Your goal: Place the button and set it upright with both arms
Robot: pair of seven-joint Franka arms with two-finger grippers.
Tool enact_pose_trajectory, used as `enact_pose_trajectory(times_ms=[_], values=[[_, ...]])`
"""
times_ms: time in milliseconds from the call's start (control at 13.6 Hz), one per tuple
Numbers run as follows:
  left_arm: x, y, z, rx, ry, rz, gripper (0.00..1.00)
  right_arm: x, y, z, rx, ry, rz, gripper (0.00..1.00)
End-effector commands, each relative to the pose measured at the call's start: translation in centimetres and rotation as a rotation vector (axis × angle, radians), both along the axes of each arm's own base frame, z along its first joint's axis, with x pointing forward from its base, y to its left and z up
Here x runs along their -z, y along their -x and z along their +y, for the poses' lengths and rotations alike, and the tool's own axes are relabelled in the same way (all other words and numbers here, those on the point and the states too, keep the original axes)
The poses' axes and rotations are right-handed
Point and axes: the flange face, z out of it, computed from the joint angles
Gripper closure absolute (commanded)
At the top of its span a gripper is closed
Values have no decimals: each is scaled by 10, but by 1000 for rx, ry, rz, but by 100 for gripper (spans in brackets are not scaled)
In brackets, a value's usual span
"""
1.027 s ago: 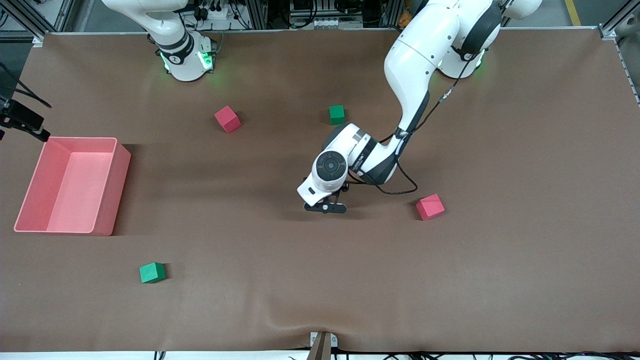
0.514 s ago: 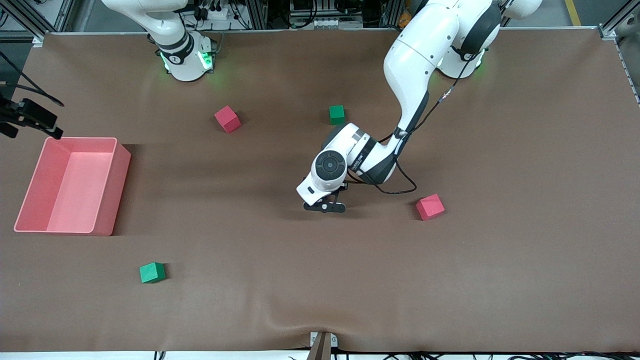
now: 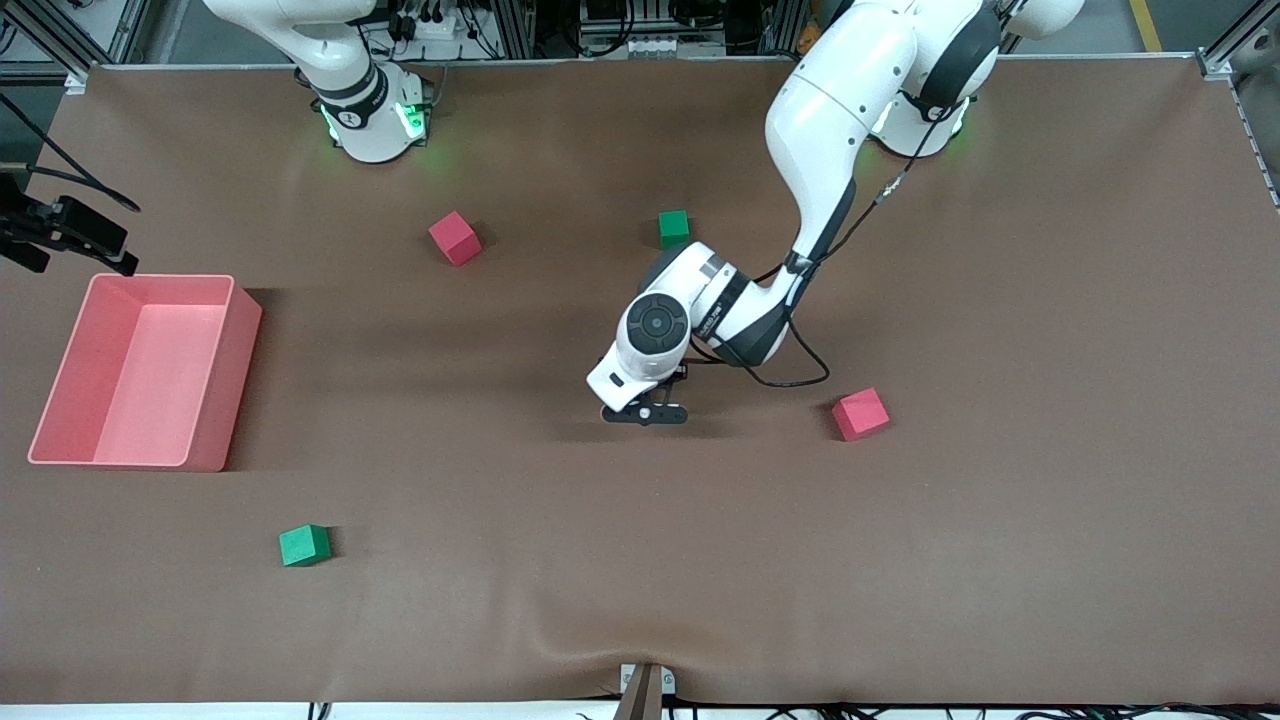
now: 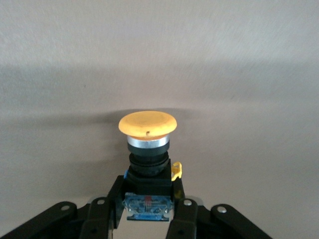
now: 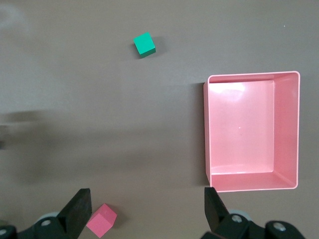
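The button's orange cap (image 4: 147,124) leans away from upright while the robot's left gripper points steeply down, so that gripper should tilt level and set the blue base (image 4: 148,206) down.
The button (image 4: 147,124) has a round orange cap, a silver ring and a black body with a blue base. My left gripper (image 4: 148,200) is shut on that black body, and the cap points straight out from the fingers (image 4: 182,219). In the front view the left gripper (image 3: 645,412) is low over the middle of the table, and the wrist hides the button there. My right gripper (image 3: 62,232) hangs at the right arm's end of the table, beside the pink bin (image 3: 243,330). The right gripper (image 5: 147,211) is open with nothing in it.
One red cube (image 3: 455,238) and one green cube (image 3: 674,229) lie toward the bases. Another red cube (image 3: 860,414) sits beside the left gripper, toward the left arm's end. A second green cube (image 3: 304,545) lies nearer the camera than the bin.
The left gripper's fingers have closed onto the button, and its wrist has shifted slightly toward the right arm's end. The right gripper has drifted a little farther in over the table.
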Motion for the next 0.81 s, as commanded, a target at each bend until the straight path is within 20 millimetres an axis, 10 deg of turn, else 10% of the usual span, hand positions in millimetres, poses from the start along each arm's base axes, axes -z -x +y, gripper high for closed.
enact_pose_trajectory(times_ms=[0, 293, 734], values=[[-38, 0, -19, -112, 61, -97, 100, -7, 6, 1, 11, 1, -2, 0], [-54, 16, -49, -265, 7, -427, 100, -7, 6, -2, 6, 0, -2, 0], [-23, 34, -61, -279, -100, -746, 100, -8, 6, -11, 23, 0, -3, 0]])
